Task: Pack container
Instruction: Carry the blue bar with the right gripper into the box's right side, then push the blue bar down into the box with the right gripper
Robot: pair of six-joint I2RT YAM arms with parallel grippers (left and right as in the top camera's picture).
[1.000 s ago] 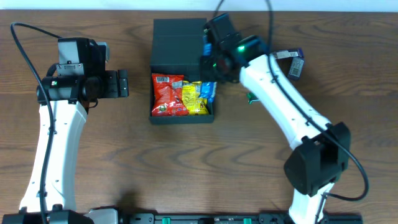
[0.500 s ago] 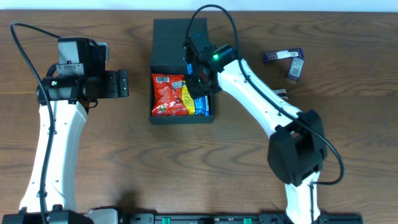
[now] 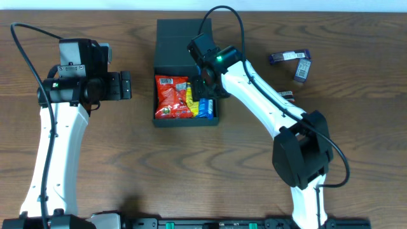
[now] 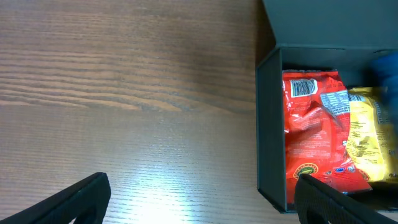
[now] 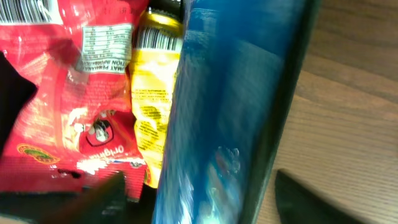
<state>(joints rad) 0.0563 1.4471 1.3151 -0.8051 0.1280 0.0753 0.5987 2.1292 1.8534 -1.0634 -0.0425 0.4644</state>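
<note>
My right gripper should close its fingers and push the packet's near end down into the box, because the blue packet sits high along the dark box's side.
The container is a dark box, open, with its flap lid lying back. It holds a red packet, a yellow packet and a blue packet side by side. My right gripper hovers over the box's right end. In the right wrist view its open fingers straddle the blurred blue packet and the box wall, beside the yellow and red packets. My left gripper is open and empty, left of the box.
Two dark purple packets lie on the wooden table at the back right. A small item lies partly under the right arm. The left wrist view shows bare table left of the box.
My right gripper moved left from the box's right rim to over its inside. The blue packet went down into the box beside the yellow one. The left arm stayed still.
</note>
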